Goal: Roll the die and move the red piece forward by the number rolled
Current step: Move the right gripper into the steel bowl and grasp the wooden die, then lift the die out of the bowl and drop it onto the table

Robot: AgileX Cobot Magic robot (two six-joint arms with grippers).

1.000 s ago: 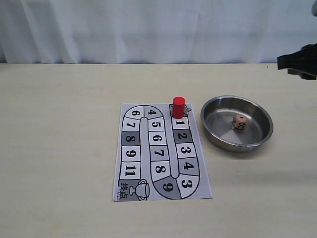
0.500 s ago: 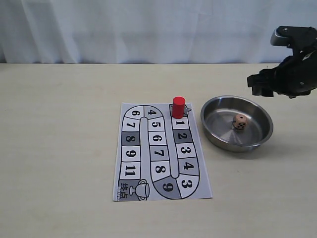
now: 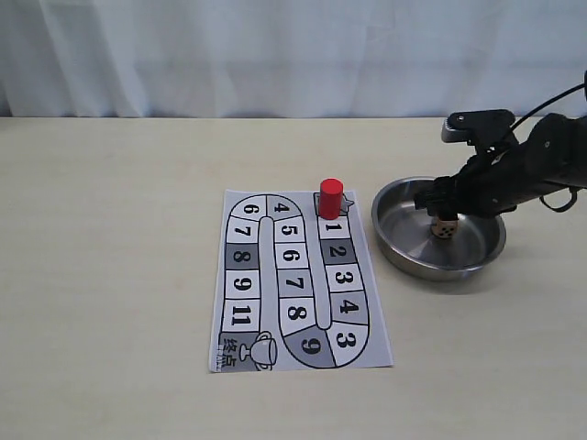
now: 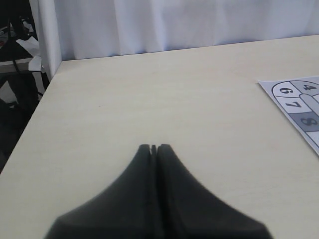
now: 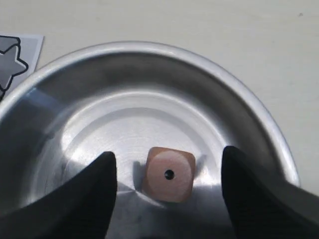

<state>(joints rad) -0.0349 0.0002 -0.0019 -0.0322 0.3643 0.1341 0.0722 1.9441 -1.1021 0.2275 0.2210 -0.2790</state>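
I should keep lowering with the tan wooden die (image 5: 169,175) clear of the bowl's side, centred under my right gripper's open fingers, until they straddle its sides (image 5: 169,184), then close.
The tan wooden die (image 3: 446,228) (image 5: 169,174) lies in the steel bowl (image 3: 394,246) (image 5: 249,107), one pip on its upper face. My right gripper (image 3: 443,207) (image 5: 169,167) hangs open just above it, one black finger on each side, touching nothing. The red piece (image 3: 330,198) stands upright at the start of the numbered board (image 3: 298,280), just above square 1. My left gripper (image 4: 154,148) is shut and empty over bare table, out of the exterior view.
The board's corner with squares 4, 6, 7 and 8 (image 4: 299,107) shows in the left wrist view. The table's edge (image 4: 42,94) and a white curtain (image 3: 275,55) lie beyond.
The right arm has swung in from the far right and come down over the bowl, its fingers now straddling the die. Die and red piece have not moved.
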